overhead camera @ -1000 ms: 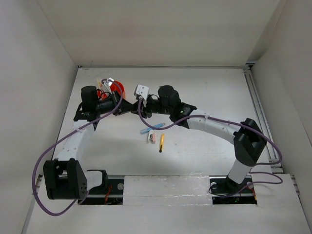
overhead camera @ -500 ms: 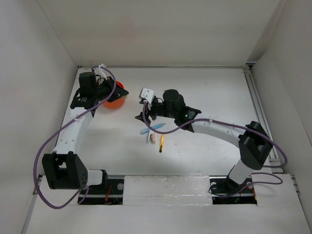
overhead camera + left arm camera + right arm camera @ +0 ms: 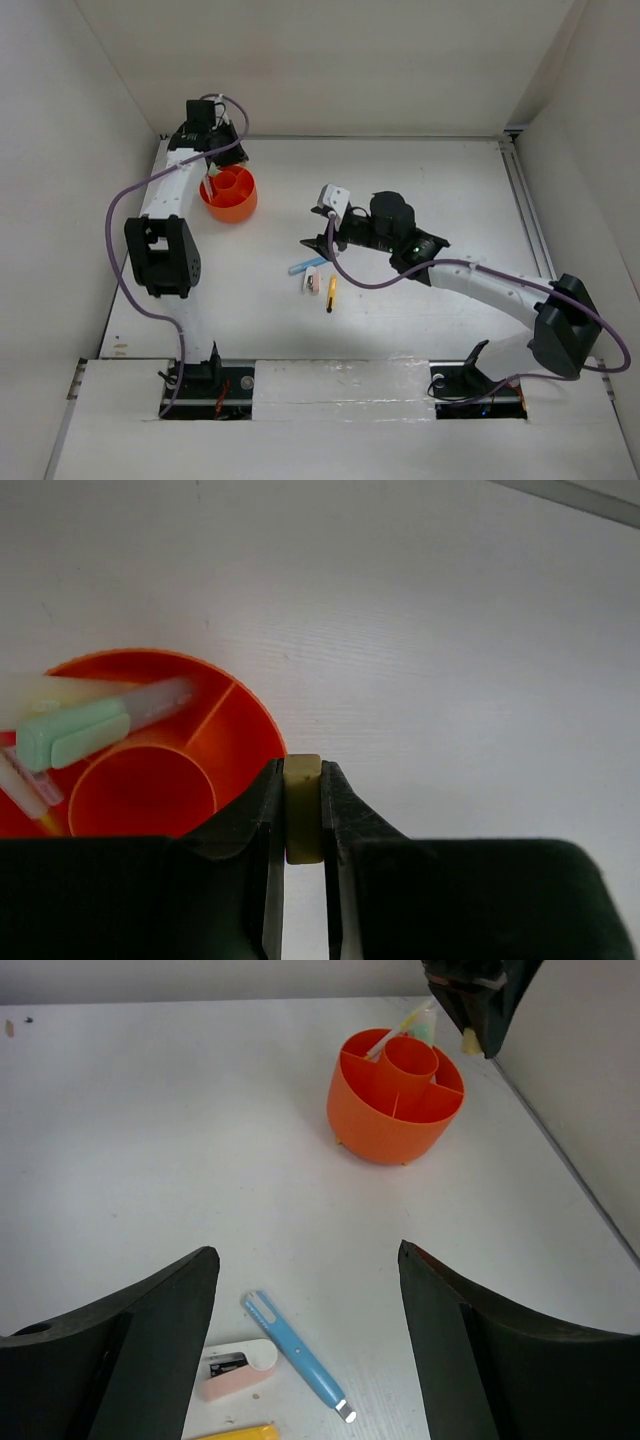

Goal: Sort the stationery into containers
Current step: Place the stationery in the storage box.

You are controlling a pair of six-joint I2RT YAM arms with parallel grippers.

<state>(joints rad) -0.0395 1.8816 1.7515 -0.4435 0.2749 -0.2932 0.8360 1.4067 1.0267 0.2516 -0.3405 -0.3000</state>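
The orange tub's section [image 3: 236, 744] nearest the tan eraser is empty, so the robot's left gripper should now go in until the eraser hangs inside the tub's rim [image 3: 246, 187], and then let go.
My left gripper [image 3: 302, 780] is shut on a small tan eraser [image 3: 302, 810], held just past the rim of the orange tub [image 3: 245, 725]. The tub's compartments hold a pale green pen [image 3: 75, 732] and other thin pens. From above, the left gripper [image 3: 218, 142] hangs at the table's back left, behind the tub [image 3: 230, 195]. My right gripper [image 3: 305, 1252] is open and empty above a blue pen [image 3: 295, 1355], a white-pink eraser [image 3: 235, 1370] and the end of a yellow pencil [image 3: 235, 1432]. These three lie mid-table: pen [image 3: 306, 266], eraser [image 3: 312, 283], pencil [image 3: 331, 293].
White walls close in the table on the left, back and right; the left wall runs close beside the tub. A metal rail [image 3: 525, 220] lines the right edge. Purple cables loop off both arms.
The left arm has swung back to the far left corner, uncovering the tub. The right gripper has opened wide and drawn away from the tub, toward the pens mid-table.
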